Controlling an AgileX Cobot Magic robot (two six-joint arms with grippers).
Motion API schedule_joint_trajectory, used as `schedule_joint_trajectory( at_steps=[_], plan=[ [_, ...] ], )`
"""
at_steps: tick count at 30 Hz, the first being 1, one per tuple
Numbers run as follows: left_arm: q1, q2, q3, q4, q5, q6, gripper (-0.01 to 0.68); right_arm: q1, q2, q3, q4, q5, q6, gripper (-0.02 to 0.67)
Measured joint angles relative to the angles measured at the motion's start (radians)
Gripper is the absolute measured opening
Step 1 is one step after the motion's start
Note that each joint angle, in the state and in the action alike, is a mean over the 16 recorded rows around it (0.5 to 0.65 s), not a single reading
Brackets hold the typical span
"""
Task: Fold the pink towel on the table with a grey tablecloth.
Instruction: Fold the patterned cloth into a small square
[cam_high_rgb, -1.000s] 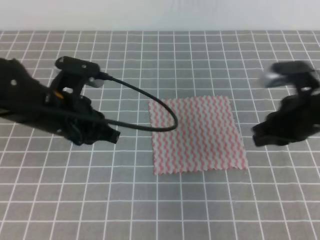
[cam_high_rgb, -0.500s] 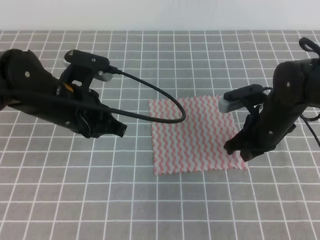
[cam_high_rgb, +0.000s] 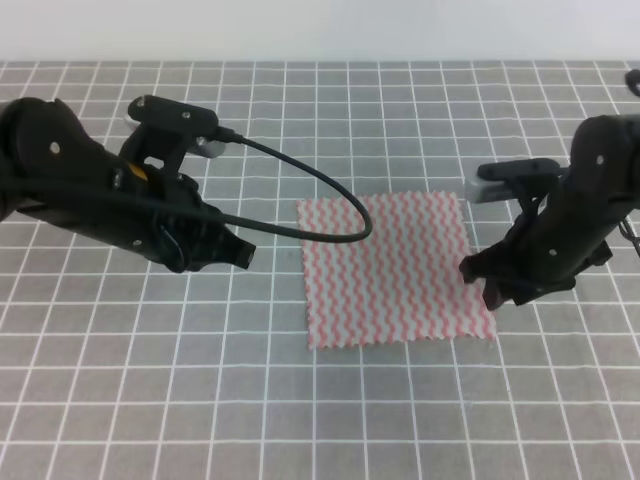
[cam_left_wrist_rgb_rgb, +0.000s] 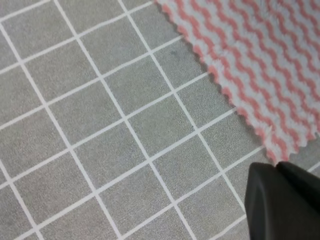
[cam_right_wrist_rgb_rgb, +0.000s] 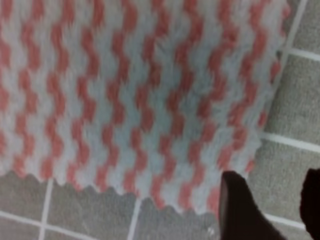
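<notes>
I expect the pink towel's near half to fold over and its far half to stay flat when I lift the towel's near corners, because its wavy edge lies thin.
The pink towel lies flat and unfolded on the table with a grey tablecloth. My left gripper hovers about one grid square left of the towel's left edge. In the left wrist view its dark fingers are pressed together, just off the towel corner. My right gripper sits low at the towel's near right corner. In the right wrist view its fingers stand apart, one over the towel edge, with grey cloth showing in the gap.
A black cable loops from the left arm over the towel's far left corner. Grid-lined grey cloth surrounds the towel on all sides. A pale wall runs along the table's far edge.
My right arm swung in from the right edge to the towel's near right corner, then eased slightly right. The left gripper crept a little toward the towel.
</notes>
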Motion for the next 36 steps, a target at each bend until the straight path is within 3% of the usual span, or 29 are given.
schedule_joint_trajectory(
  at_steps=[5, 16, 36],
  plan=[
    [0.0, -0.001, 0.0, -0.014, -0.005, -0.002, -0.002, -0.014, 0.005, 0.001, 0.029, -0.009, 0.01, 0.285],
    [0.0, -0.001, 0.0, -0.037, -0.011, 0.002, -0.001, -0.012, 0.041, 0.001, 0.066, 0.014, -0.008, 0.284],
    [0.0, 0.004, 0.0, -0.037, -0.013, 0.009, -0.001, 0.006, 0.069, 0.001, 0.043, 0.041, -0.04, 0.205]
  ],
)
